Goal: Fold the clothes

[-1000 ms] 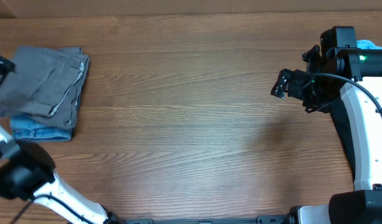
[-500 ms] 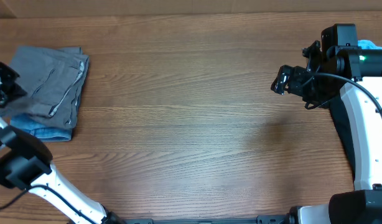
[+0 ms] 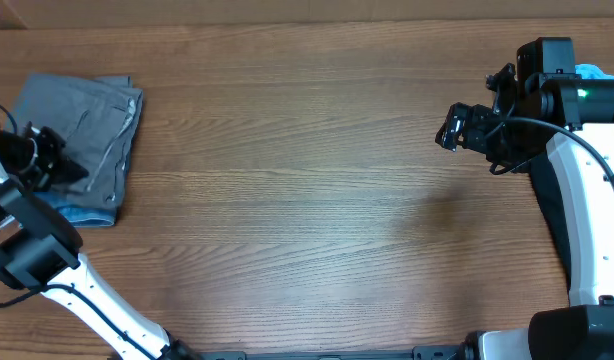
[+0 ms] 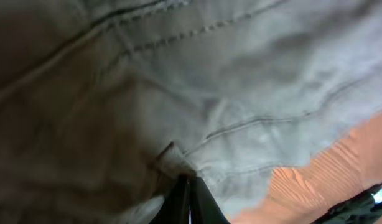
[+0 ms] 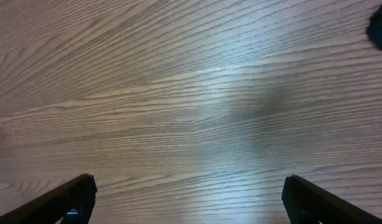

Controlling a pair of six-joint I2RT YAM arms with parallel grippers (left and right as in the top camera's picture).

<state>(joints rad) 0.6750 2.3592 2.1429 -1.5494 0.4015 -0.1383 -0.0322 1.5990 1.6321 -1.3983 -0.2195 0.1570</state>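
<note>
My left gripper has a raised fold (image 4: 172,157) of the bunched grey shorts at its fingers, so it should draw back, lift clear and press near the shorts' outer edge (image 3: 15,112).
The clothes, a pair of grey shorts (image 3: 92,115), lie folded at the table's far left on top of a folded blue denim garment (image 3: 87,214). My left gripper (image 3: 67,168) is over the near left part of the shorts. In the left wrist view grey fabric (image 4: 253,74) with seams fills the frame, and my left gripper (image 4: 190,190) is shut, its tips against a small raised fold with nothing visibly between them. My right gripper (image 3: 449,130) hangs open at the right over bare wood, and its fingers (image 5: 73,199) stand far apart with nothing between them.
The wooden table (image 3: 307,180) stretches between the two arms. A black garment's edge (image 5: 381,25) shows at the top right of the right wrist view. A light blue item (image 3: 592,72) peeks out behind the right arm.
My left gripper has shut and moved right, from the table's left edge onto the shorts. The right arm has barely moved.
</note>
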